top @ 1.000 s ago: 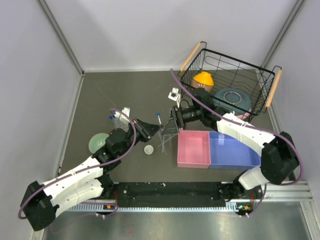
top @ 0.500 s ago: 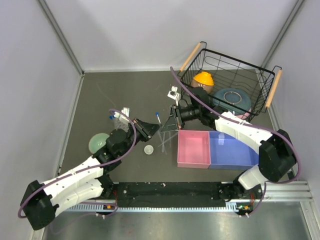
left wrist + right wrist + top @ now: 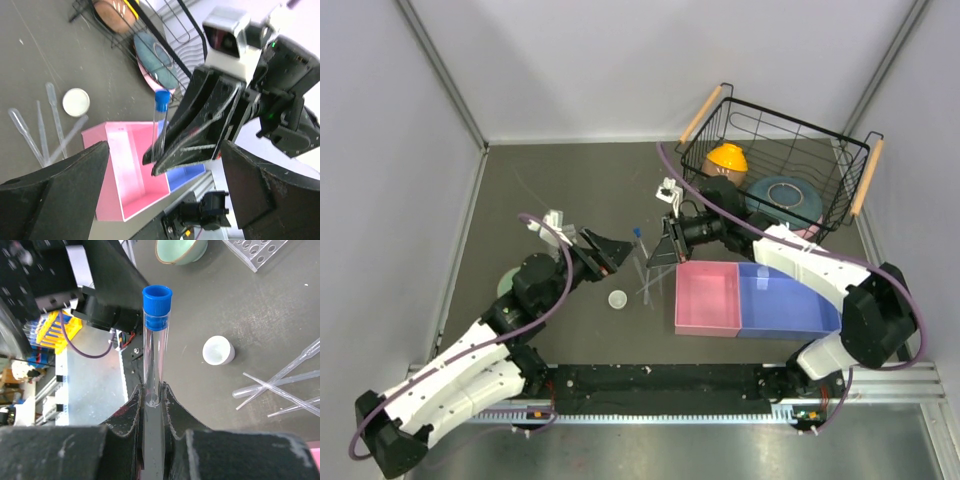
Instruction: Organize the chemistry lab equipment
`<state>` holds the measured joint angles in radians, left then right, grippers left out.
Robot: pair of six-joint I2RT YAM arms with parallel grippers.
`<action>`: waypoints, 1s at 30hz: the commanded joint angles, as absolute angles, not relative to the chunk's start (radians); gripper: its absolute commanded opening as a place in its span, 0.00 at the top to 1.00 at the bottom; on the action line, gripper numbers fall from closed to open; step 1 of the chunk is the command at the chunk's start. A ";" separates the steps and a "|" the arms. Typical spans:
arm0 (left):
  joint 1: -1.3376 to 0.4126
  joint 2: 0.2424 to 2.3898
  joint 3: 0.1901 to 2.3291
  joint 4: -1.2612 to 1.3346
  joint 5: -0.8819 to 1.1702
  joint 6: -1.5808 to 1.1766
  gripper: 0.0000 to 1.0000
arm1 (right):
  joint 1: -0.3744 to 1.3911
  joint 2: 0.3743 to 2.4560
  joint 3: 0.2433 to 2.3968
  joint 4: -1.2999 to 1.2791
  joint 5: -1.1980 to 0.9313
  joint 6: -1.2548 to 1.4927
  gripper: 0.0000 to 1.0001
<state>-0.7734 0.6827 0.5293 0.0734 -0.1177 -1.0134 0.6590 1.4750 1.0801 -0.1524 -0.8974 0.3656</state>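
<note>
My right gripper is covering the tube's lower end, which has to go into the rack, so next my left gripper grabs the tube by its blue cap.
A clear tube with a blue cap stands upright in my right gripper, which is shut on its lower end. From above, that tube is over the table's middle, held by the right gripper. My left gripper is just left of it, open wide and holding nothing. In the left wrist view its fingers flank the tube without touching it. Thin pipettes and a small white dish lie on the table below. The clear rack is partly hidden behind the left arm.
A pink bin and a blue bin sit side by side right of the pipettes. A black wire basket at the back right holds an orange bowl and plates. A pale green bowl peeks out beside the left arm.
The right gripper shut on the tube that the left gripper was holding. The left gripper then opened, let go, and drew back a little to the left.
</note>
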 commanded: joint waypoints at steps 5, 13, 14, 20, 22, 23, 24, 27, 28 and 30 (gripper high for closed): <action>-0.473 0.724 0.681 -0.103 0.376 -0.952 0.02 | 0.687 1.397 1.063 -0.282 -0.871 0.076 1.00; -0.437 0.905 0.762 -0.041 0.647 -0.920 0.14 | 0.710 1.397 1.075 -0.339 -0.900 -0.026 1.00; -0.439 0.916 0.765 -0.038 0.655 -0.920 0.16 | 0.710 1.402 1.078 -0.344 -0.900 -0.032 1.00; -0.456 0.965 0.767 -0.035 0.666 -0.917 0.35 | 0.724 1.424 1.097 -0.368 -0.917 -0.061 1.00; -0.468 0.983 0.770 -0.031 0.667 -0.914 0.39 | 0.727 1.431 1.103 -0.376 -0.917 -0.066 1.00; -0.471 0.989 0.772 -0.032 0.666 -0.911 0.39 | 0.730 1.431 1.104 -0.377 -0.917 -0.071 1.00; -0.474 0.999 0.775 -0.032 0.667 -0.910 0.41 | 0.732 1.437 1.108 -0.380 -0.917 -0.072 1.00; -0.486 1.015 0.776 -0.031 0.660 -0.902 0.47 | 0.735 1.442 1.114 -0.388 -0.917 -0.078 1.00; -0.492 1.020 0.779 -0.041 0.660 -0.899 0.49 | 0.733 1.443 1.115 -0.390 -0.919 -0.080 1.00; -0.499 1.029 0.785 -0.057 0.646 -0.882 0.56 | 0.735 1.445 1.115 -0.393 -0.920 -0.083 1.00</action>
